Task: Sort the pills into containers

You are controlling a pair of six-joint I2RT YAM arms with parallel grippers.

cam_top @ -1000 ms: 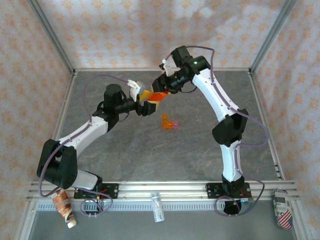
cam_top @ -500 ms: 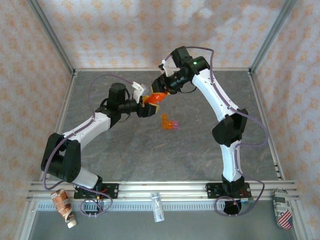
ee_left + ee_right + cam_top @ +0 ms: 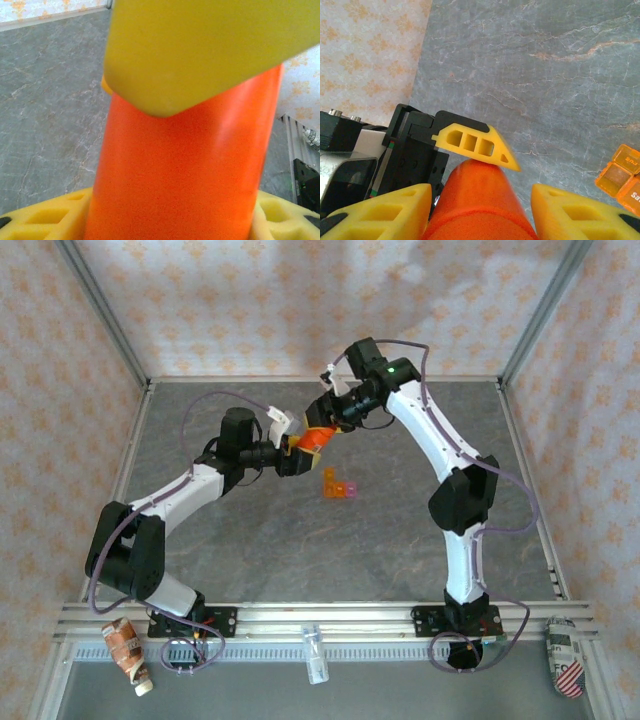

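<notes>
My right gripper meets the orange bottle (image 3: 480, 187) at an angle, so it should open, move back and grip the bottle's flat end (image 3: 480, 231) straight on.
An orange bottle (image 3: 313, 436) hangs in the air over the back middle of the table, between both arms. My right gripper (image 3: 324, 426) is shut on one end of it, and in the right wrist view the bottle (image 3: 477, 192) sits between its yellow fingers (image 3: 380, 210). My left gripper (image 3: 297, 445) is shut on the other end. In the left wrist view the bottle (image 3: 185, 170) touches both of its fingers (image 3: 45, 220). The containers (image 3: 338, 485), a small joined orange and pink box, lie on the table just below and also show at the right wrist view's edge (image 3: 620, 175). The pills are hidden.
The grey marbled table (image 3: 330, 550) is walled by patterned panels at the back and sides. A metal rail (image 3: 330, 618) runs along the front. In front of it lie a brown bottle with a white cap (image 3: 128, 652), a small clear vial (image 3: 315, 652) and a can (image 3: 565, 655).
My left gripper has moved right toward the bottle and narrowed its jaws onto it. The right gripper has kept its hold and barely shifted.
</notes>
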